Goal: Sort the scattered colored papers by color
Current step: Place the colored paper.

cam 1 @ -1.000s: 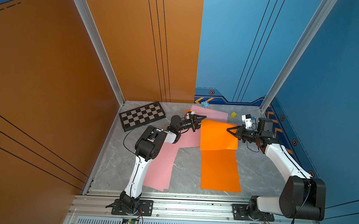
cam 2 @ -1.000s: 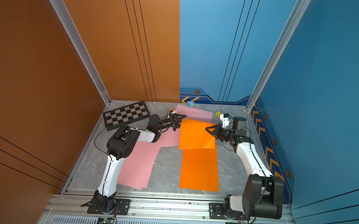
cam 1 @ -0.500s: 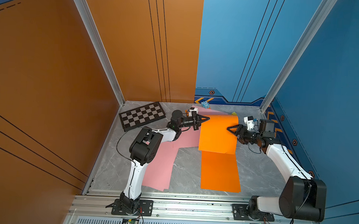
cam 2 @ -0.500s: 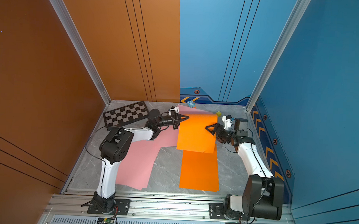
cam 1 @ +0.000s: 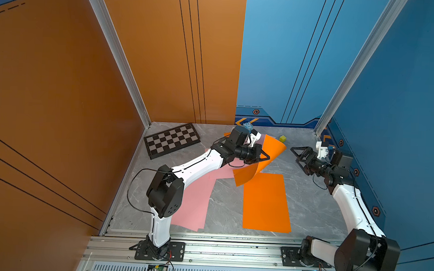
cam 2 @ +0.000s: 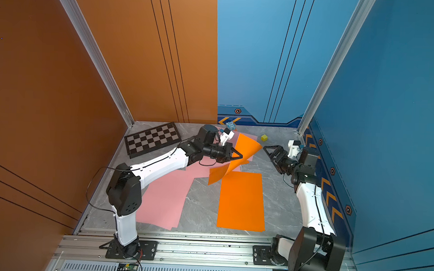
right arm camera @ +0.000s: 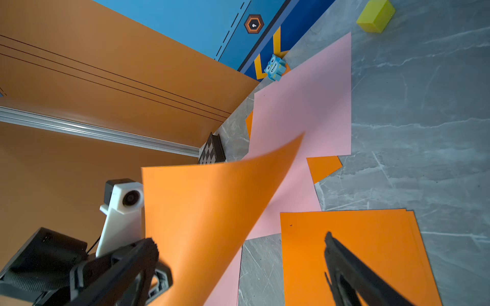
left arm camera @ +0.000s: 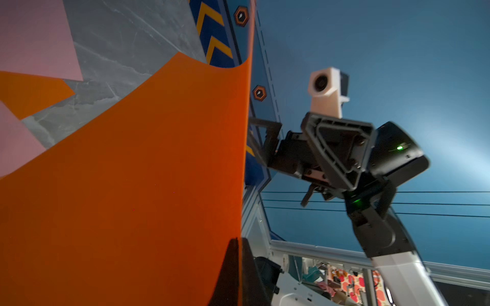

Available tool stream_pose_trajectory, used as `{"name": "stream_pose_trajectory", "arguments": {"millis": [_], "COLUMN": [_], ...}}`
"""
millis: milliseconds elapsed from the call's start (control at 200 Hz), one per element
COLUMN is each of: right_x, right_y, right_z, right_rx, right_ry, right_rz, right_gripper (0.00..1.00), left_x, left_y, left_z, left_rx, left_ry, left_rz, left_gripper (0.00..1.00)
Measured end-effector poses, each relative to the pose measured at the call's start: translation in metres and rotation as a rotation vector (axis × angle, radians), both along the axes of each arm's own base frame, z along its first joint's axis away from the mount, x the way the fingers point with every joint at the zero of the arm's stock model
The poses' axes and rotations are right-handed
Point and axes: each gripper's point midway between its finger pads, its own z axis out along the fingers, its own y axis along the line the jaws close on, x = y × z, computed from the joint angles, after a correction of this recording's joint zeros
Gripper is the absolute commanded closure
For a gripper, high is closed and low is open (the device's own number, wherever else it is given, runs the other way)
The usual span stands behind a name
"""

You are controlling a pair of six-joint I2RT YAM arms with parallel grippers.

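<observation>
My left gripper is holding the lifted orange paper [cam 1: 273, 148], which hangs curled behind the flat orange paper, so it should pull the curled paper to the front and put it down over the flat one [cam 1: 266, 201].
My left gripper [cam 1: 266, 157] [cam 2: 240, 156] is shut on one edge of an orange paper [cam 1: 269, 152] [cam 2: 245, 148] [left arm camera: 145, 172], which hangs curled above the floor in both top views. Its low corner dips toward a flat orange paper [cam 1: 266, 201] [right arm camera: 358, 251]. Pink papers [cam 1: 195, 203] [cam 2: 165, 199] lie overlapped under my left arm, and another pink paper [right arm camera: 305, 111] lies at the back with an orange corner [right arm camera: 322, 167] poking out from under it. My right gripper [cam 1: 295, 156] [right arm camera: 240, 238] stands open to the right of the lifted sheet, holding nothing.
A black-and-grey checkered board [cam 1: 171, 140] lies at the back left by the orange wall. A small yellow cube [cam 1: 282, 138] [right arm camera: 375, 16] and a blue owl toy [right arm camera: 275, 67] sit near the back wall. Grey floor [cam 1: 309, 195] shows between the flat orange paper and my right arm.
My right gripper opened and let go of the orange paper, then drew back to the right. My left gripper kept its hold on the sheet's other edge, and the sheet now curls from it alone.
</observation>
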Motion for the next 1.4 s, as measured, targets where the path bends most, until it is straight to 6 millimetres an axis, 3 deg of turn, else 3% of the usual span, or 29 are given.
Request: {"name": "stream_pose_trajectory", "arguments": {"millis": [130, 290, 365, 485, 586, 706, 801, 901, 976, 1181, 1401], "right_x": [0.002, 0.008, 0.011, 0.009, 0.007, 0.007, 0.008, 0.009, 0.009, 0.011, 0.012], "right_y": [-0.028, -0.089, -0.107, -0.110, -0.111, -0.108, -0.102, -0.097, -0.093, -0.078, -0.070], "right_z": [-0.003, -0.016, -0.026, -0.032, -0.027, -0.023, -0.023, -0.023, -0.024, -0.025, -0.025], "right_rx": [0.014, 0.072, 0.104, 0.126, 0.117, 0.111, 0.109, 0.108, 0.107, 0.097, 0.088], "right_ry": [0.025, 0.118, 0.159, 0.194, 0.182, 0.169, 0.171, 0.172, 0.175, 0.176, 0.174], "right_rz": [-0.094, -0.269, -0.320, -0.342, -0.353, -0.347, -0.331, -0.317, -0.307, -0.264, -0.239], "right_gripper": [0.00, 0.00, 0.00, 0.00, 0.00, 0.00, 0.00, 0.00, 0.00, 0.00, 0.00], "left_x": [-0.037, -0.081, -0.089, -0.079, -0.061, -0.044, -0.048, -0.054, -0.053, -0.037, -0.031], "left_y": [-0.015, -0.023, -0.018, 0.003, 0.013, 0.011, 0.014, 0.021, 0.023, 0.020, 0.027], "left_z": [0.005, 0.025, 0.042, 0.050, 0.020, -0.068, -0.139, -0.181, -0.185, -0.171, -0.176], "left_rx": [0.100, 0.132, 0.103, 0.051, 0.015, 0.063, 0.145, 0.204, 0.202, 0.139, 0.147], "left_ry": [-0.087, -0.157, -0.175, -0.161, -0.084, 0.067, 0.164, 0.215, 0.215, 0.172, 0.146], "left_rz": [-0.064, -0.117, -0.096, 0.009, 0.103, 0.189, 0.228, 0.262, 0.277, 0.300, 0.310], "left_gripper": [1.00, 1.00, 1.00, 1.00, 1.00, 1.00, 1.00, 1.00, 1.00, 1.00, 1.00]}}
